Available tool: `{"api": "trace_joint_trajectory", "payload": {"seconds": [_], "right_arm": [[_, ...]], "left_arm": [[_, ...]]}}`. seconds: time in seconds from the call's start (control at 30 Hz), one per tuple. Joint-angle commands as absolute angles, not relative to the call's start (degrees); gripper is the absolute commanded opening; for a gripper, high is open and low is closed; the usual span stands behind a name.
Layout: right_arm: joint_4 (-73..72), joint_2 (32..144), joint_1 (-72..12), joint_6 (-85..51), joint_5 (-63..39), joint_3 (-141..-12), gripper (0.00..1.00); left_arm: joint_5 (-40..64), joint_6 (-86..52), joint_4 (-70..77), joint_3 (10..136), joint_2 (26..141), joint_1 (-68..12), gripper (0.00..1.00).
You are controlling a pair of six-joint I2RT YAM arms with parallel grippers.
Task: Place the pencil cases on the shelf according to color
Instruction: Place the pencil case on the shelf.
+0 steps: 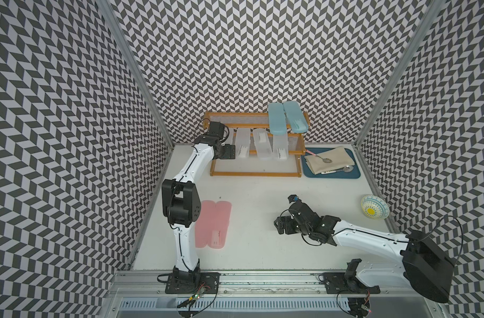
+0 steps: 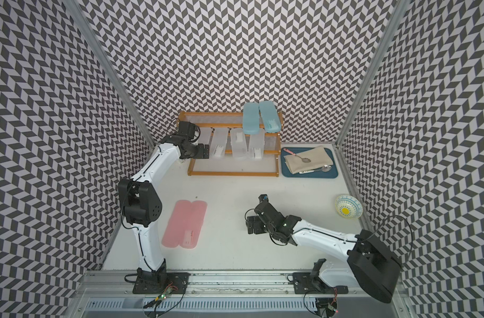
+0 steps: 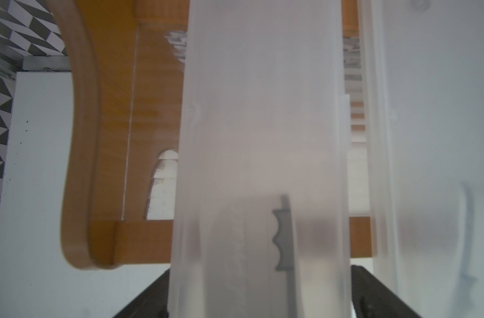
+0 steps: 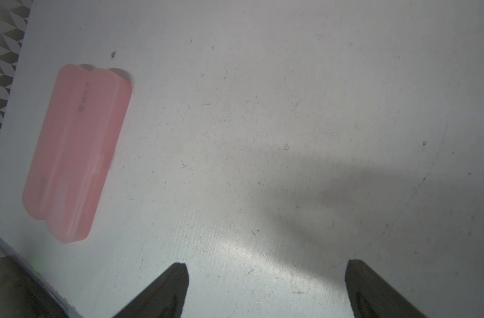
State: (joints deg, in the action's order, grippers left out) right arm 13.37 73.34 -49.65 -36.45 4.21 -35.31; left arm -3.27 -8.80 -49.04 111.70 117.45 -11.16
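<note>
Next, my left gripper moves the pink cases apart and brings the inner case (image 1: 220, 224) closer first, because the pink cases lie flush (image 1: 212, 224) against each other and far from my right gripper.
The shelf (image 1: 254, 174) stands at the back of the table. Two light blue pencil cases (image 1: 277, 118) lie on its top tier, and several frosted clear ones (image 1: 262, 144) lie side by side on the middle tier. My left gripper (image 1: 227, 151) is at the leftmost clear case (image 3: 260, 137); its jaws are open on either side of that case's near end, with a thin gap on one side. Two pink cases (image 1: 213, 223) lie together on the table beside the left arm. My right gripper (image 1: 280, 224) hovers open and empty over bare table, the pink pair (image 4: 73, 151) off to its side.
A dark blue tray (image 1: 356, 173) with a beige cloth (image 1: 328, 159) and spoons sits right of the shelf. A patterned bowl (image 1: 374, 206) stands by the right wall. Patterned walls close in three sides. The shelf's wooden side frame (image 3: 111, 137) is close to my left gripper.
</note>
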Motion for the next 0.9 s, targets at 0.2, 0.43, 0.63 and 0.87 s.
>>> {"api": "trace_joint_trajectory", "payload": {"seconds": [0.2, 0.43, 0.63, 0.87], "right_arm": [[11.69, 71.14, -49.48, -37.35, 3.38, -36.4, 0.94], [14.0, 70.5, -49.57, -38.89, 2.72, -38.98, 0.94], [15.19, 67.52, -49.94, -40.74, 2.36, -39.2, 0.93], [15.83, 63.36, -51.68, -43.71, 4.36, -37.25, 0.93]], "left_arm": [[-1.25, -8.52, -48.36, 109.75, 112.02, -12.22, 1.0], [-6.05, -10.38, -45.54, 101.43, 102.6, -13.62, 1.0], [-8.26, -12.47, -47.71, 99.49, 97.11, -14.13, 1.0], [-7.73, -22.13, -39.4, 78.35, 80.45, -15.62, 1.0]]}}
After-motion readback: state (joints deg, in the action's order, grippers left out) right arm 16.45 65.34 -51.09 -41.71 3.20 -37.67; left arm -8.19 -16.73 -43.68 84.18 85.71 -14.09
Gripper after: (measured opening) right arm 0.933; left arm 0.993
